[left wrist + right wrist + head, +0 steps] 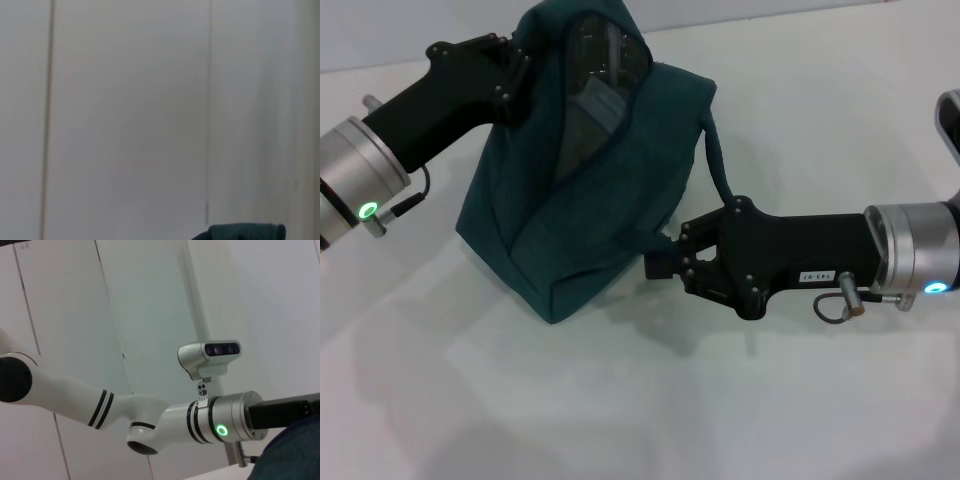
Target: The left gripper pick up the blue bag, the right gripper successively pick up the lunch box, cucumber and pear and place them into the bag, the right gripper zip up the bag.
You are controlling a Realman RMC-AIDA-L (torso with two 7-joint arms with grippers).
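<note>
My left gripper needs to open and move back because the blue bag (585, 205) sits at a slant in it. My right gripper should straighten the bag by its strap (715, 160) after that.
The blue bag (610, 200) stands tilted on the white table, its top lifted. My left gripper (515, 62) is shut on the bag's top edge and holds it up; its fingertips are hidden by the fabric. The zipper opening (605, 90) gapes at the top, with a dark inside and a pale shape that I cannot identify. My right gripper (660, 263) is at the bag's lower right side, at the strap, fingers together against the fabric. The cucumber and pear are out of view. Bag fabric also shows in the left wrist view (245, 232) and the right wrist view (292, 452).
The bag's strap (715, 150) loops down beside my right gripper. The white table (620, 400) spreads in front. The right wrist view shows my left arm's green ring light (220, 430) and the left wrist camera (210, 356) before a white wall.
</note>
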